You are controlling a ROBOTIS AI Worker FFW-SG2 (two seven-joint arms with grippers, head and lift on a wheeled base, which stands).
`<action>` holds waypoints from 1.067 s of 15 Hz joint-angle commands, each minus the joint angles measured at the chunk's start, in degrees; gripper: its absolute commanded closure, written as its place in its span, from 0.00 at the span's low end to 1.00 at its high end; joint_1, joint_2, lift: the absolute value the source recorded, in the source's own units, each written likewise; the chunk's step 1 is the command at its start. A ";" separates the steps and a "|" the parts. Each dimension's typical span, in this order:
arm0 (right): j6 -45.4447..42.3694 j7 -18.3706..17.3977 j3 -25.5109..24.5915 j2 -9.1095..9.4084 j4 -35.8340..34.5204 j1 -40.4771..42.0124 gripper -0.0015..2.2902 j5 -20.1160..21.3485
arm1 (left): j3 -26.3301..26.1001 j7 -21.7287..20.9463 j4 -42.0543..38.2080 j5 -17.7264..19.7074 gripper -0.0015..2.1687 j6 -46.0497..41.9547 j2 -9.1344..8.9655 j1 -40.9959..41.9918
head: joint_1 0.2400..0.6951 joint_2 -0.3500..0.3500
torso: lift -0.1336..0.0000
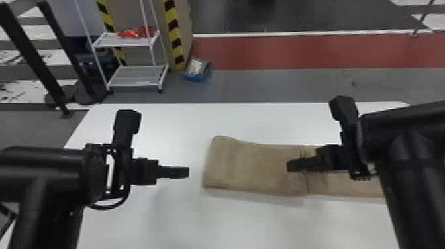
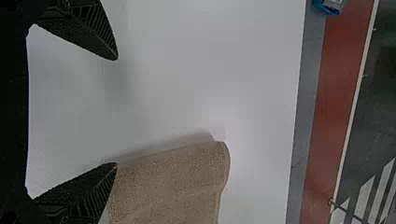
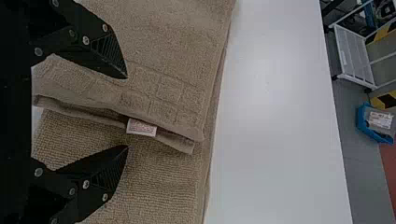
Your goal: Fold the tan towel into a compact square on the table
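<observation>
The towel's layered end is stacked across the part of the towel under it. When I lift it, its layers will come up together and leave that part flat.
The tan towel lies as a long folded strip across the right half of the table, its left end rounded. My left gripper stands left of that end. In the left wrist view, my left gripper is open, one finger beside the edge of the towel. My right gripper is over the middle of the strip. In the right wrist view, my right gripper is open above a layered end of the towel, where a small white label sticks out between its fingers.
The white table extends beyond and in front of the towel. On the floor behind stand a white wire shelf and a blue bin. My right forearm covers the strip's right end.
</observation>
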 commanded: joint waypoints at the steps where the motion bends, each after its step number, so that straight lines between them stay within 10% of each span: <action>1: 0.12 0.09 0.04 0.05 0.18 0.12 0.21 -0.11 | 0.00 0.00 0.17 0.05 0.04 0.00 0.00 -0.02 | 1.00 0.63 | 0.07; 14: -5.63 0.45 -0.14 0.05 0.71 0.91 0.36 -0.82 | 0.00 -0.09 0.35 -0.13 0.04 0.00 0.00 -0.02 | 1.00 0.64 | 0.07; 16: -4.92 1.06 -0.40 0.05 0.62 1.00 0.53 -0.73 | 0.00 -0.09 0.35 -0.13 0.04 0.00 0.09 -0.02 | 1.00 0.64 | 0.07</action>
